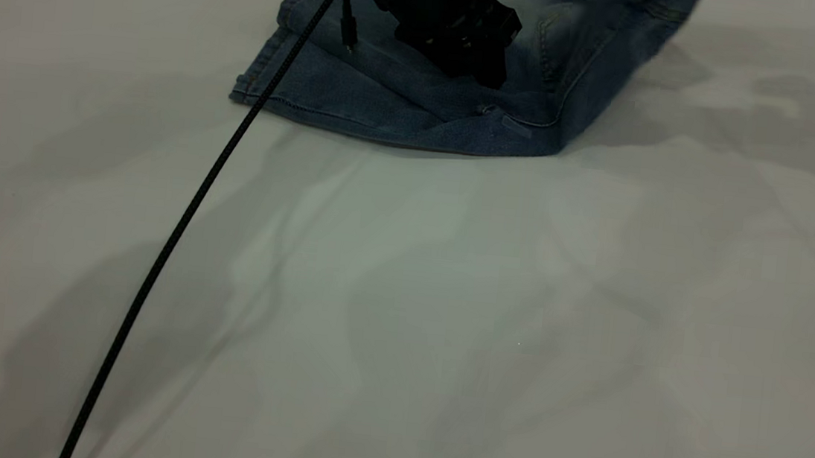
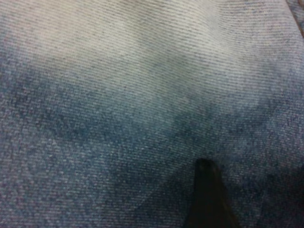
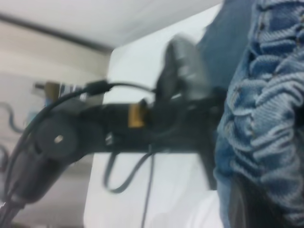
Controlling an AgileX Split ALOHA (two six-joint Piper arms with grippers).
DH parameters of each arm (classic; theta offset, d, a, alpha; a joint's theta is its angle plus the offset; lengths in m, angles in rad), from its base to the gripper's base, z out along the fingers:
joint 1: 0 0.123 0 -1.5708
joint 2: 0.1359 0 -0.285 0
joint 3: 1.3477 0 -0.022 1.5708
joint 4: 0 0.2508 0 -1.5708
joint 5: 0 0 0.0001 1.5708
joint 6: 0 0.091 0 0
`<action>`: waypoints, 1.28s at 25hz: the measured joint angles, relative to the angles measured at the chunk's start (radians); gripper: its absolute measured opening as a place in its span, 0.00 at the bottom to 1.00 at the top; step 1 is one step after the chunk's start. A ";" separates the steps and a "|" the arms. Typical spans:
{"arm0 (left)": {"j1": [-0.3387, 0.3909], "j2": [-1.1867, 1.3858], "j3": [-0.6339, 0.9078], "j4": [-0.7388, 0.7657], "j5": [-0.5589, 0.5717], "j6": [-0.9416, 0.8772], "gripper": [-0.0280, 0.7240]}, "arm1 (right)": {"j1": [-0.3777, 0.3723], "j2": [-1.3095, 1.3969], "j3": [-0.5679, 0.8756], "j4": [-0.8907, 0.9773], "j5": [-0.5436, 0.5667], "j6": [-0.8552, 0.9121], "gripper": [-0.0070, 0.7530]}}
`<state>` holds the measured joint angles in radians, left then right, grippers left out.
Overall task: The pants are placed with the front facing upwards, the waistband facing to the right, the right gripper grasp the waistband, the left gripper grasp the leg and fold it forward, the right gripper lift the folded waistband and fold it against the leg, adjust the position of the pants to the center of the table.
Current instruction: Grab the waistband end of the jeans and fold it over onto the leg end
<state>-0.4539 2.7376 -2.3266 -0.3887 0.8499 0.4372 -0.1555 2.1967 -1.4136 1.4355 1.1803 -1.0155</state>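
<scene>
The robot's left gripper is resting on the middle of the pants (image 1: 523, 71), in the way of the waistband, so it should move back before the right gripper folds the waistband over the leg (image 1: 337, 87).
The blue denim pants (image 1: 419, 103) lie folded at the far middle of the white table (image 1: 445, 300). Their right end rises off the table and leaves the exterior view at the top. My left gripper (image 1: 472, 59) presses down on the middle of the pants. The left wrist view is filled with faded denim (image 2: 142, 95), with one black fingertip (image 2: 206, 185) resting on it and the other finger hidden. My right gripper (image 3: 256, 199) is out of the exterior view. In the right wrist view it is shut on the puckered waistband (image 3: 266, 109), whose denim drapes over a dark finger (image 3: 244, 206).
A black braided cable (image 1: 184, 215) runs from the near left edge diagonally up to the left arm, crossing the pants' left corner. The left arm (image 3: 118, 128) with its cables shows across the right wrist view. Smooth white table with shadows on it spreads in front of the pants.
</scene>
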 joint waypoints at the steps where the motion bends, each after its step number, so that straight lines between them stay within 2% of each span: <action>1: 0.000 0.000 0.000 0.000 0.001 0.000 0.59 | 0.019 -0.006 0.000 0.001 -0.001 0.000 0.07; 4: 0.000 -0.007 0.000 0.000 0.023 0.000 0.59 | 0.057 -0.010 0.000 0.007 -0.006 0.000 0.07; 10: 0.003 -0.063 -0.043 0.039 0.118 0.000 0.59 | 0.056 -0.010 0.000 0.005 -0.013 0.001 0.07; 18: 0.003 -0.089 -0.193 0.299 0.366 -0.012 0.59 | 0.057 -0.011 0.000 0.005 -0.014 0.001 0.07; 24: 0.004 -0.063 -0.200 0.511 0.371 -0.085 0.59 | 0.057 -0.012 0.000 0.006 0.006 0.001 0.07; 32: 0.004 0.018 -0.198 0.527 0.370 -0.084 0.59 | 0.057 -0.012 0.000 0.005 0.017 0.001 0.07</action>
<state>-0.4504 2.7554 -2.5246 0.1388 1.2203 0.3533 -0.0984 2.1846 -1.4136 1.4406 1.1969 -1.0146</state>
